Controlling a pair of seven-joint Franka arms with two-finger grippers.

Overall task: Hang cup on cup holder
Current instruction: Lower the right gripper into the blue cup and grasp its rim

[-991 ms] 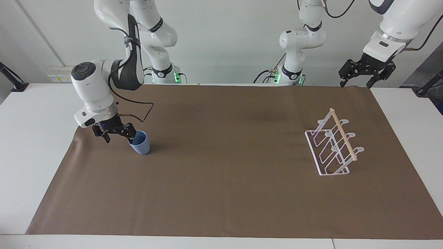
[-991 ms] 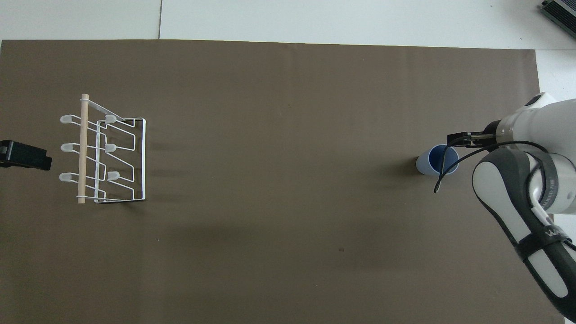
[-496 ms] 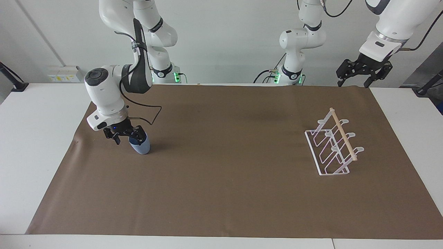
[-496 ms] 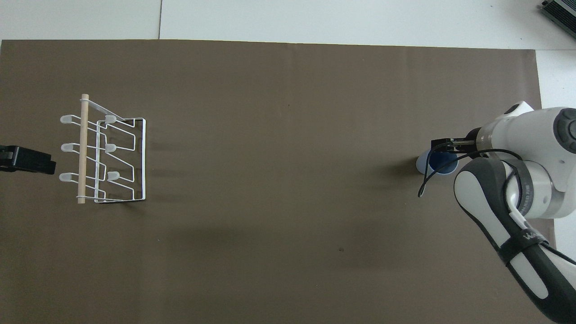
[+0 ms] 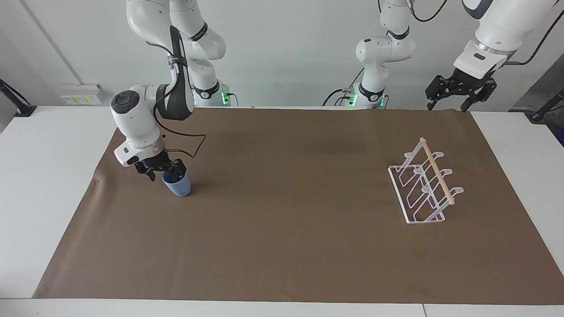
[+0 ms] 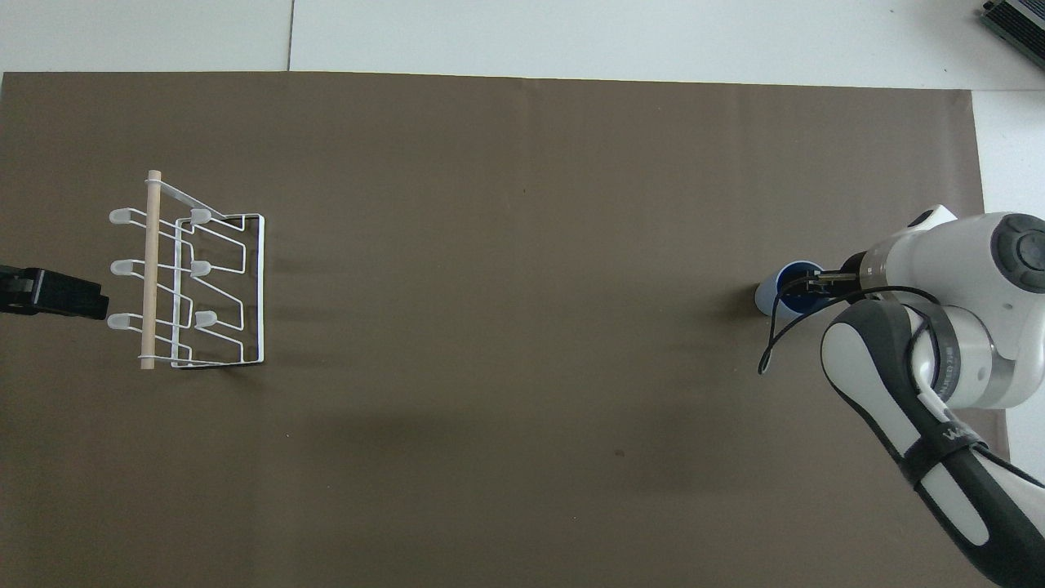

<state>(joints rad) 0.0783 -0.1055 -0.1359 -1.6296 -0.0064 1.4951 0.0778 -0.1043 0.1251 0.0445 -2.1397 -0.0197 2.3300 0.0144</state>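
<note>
The cup holder's slanting wires (image 6: 202, 216) have white-capped ends, so the light-blue cup (image 6: 771, 294) will sit at a slant with its opening down once I slide it over one.
The light-blue cup (image 5: 178, 188) stands upright on the brown mat at the right arm's end of the table; it also shows in the overhead view (image 6: 770, 296). My right gripper (image 5: 164, 172) is low at the cup's rim and open. One finger is inside the cup and the other is outside its wall. It also shows in the overhead view (image 6: 804, 282). The white wire cup holder (image 5: 436, 172) with its wooden rod stands at the left arm's end, no cup on it (image 6: 149, 269). My left gripper (image 5: 458, 93) hangs open, high over the mat's edge beside the holder.
The brown mat (image 5: 286, 211) covers most of the white table (image 5: 39, 185). The two arm bases stand at the robots' edge of the table. A black cable loops from the right wrist over the mat beside the cup.
My right gripper has swung over the cup and lowered, so one finger now sits inside the rim. The cup has not moved. The left gripper has moved slightly toward the middle of the table.
</note>
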